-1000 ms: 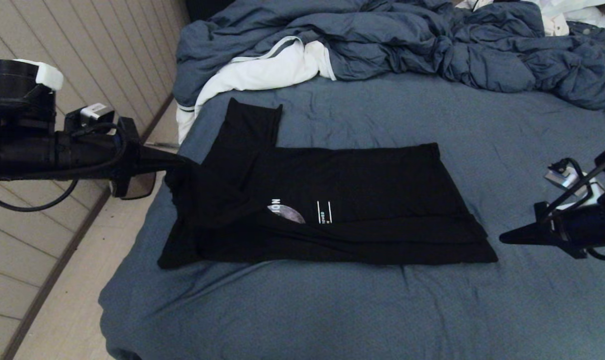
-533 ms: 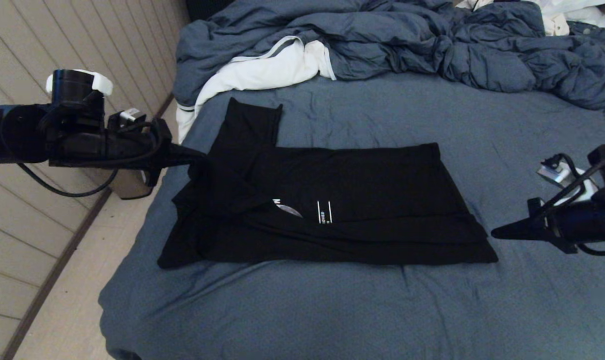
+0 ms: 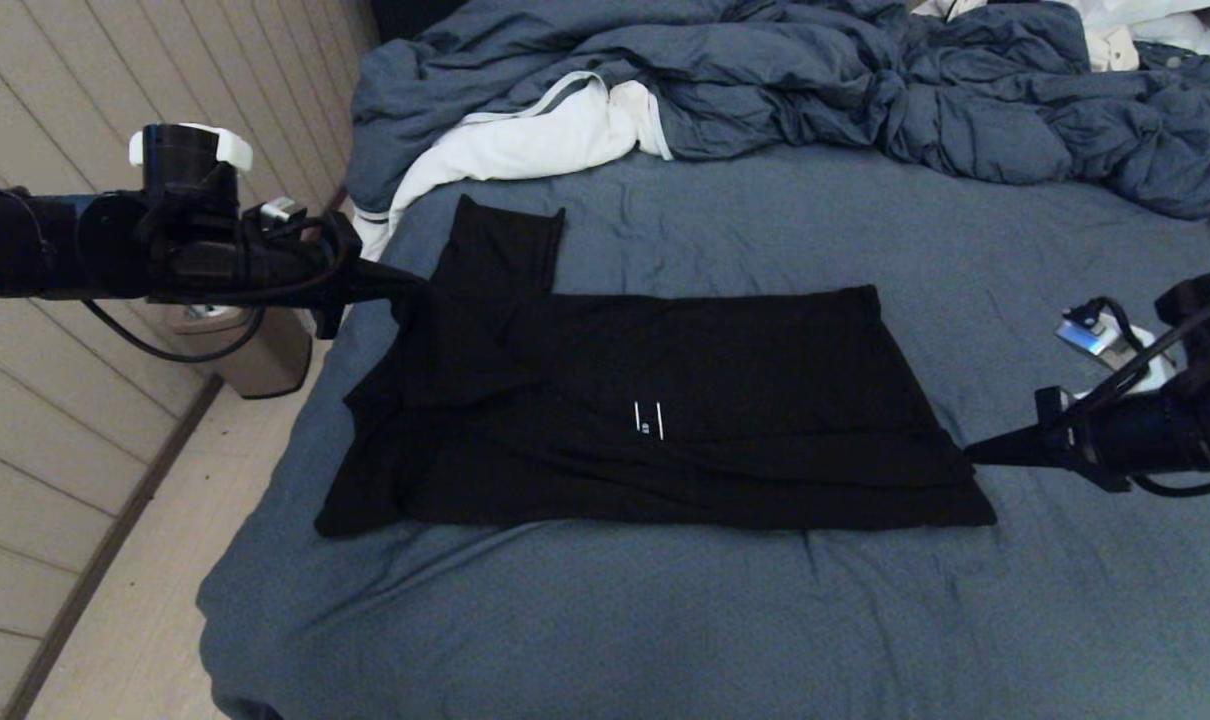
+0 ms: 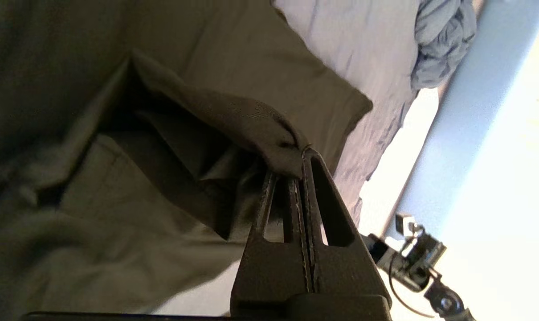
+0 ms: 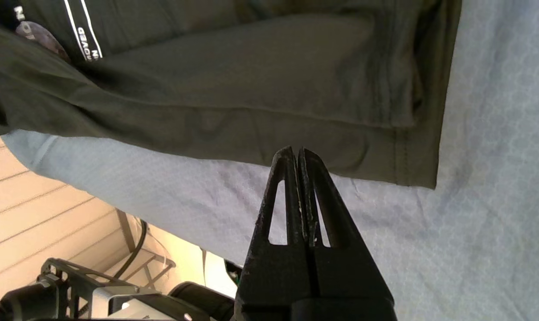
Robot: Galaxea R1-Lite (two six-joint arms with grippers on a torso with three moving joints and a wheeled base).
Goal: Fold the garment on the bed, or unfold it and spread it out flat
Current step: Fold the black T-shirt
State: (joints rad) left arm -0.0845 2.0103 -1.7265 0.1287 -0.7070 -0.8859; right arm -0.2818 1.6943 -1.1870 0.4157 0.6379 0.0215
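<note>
The pinched fold (image 4: 259,128) hangs just over the black T-shirt's body (image 3: 475,330), so my left gripper now moves it inward and down until it rests there, then lets go.
The garment (image 3: 685,400), a black T-shirt, lies partly folded across the bed (image 3: 865,620), with two white lines and some lettering of its print showing. My left gripper (image 3: 412,290) is at the shirt's left side, shut on a pinched fold of the black cloth (image 4: 269,133), which it holds lifted just above the rest of the shirt. My right gripper (image 3: 969,452) is shut with nothing in it. Its tip hovers at the shirt's right hem, just off the cloth edge (image 5: 398,165), over bare sheet (image 5: 496,223).
A rumpled blue-grey duvet (image 3: 765,80) and a white cloth (image 3: 525,140) lie at the back of the bed. A bin (image 3: 255,355) stands on the floor by the panelled wall, left of the bed. The bed's left edge runs just under my left arm.
My left gripper has carried its pinched fold rightward and farther back over the shirt, covering the moon print. My right gripper has moved left toward the hem.
</note>
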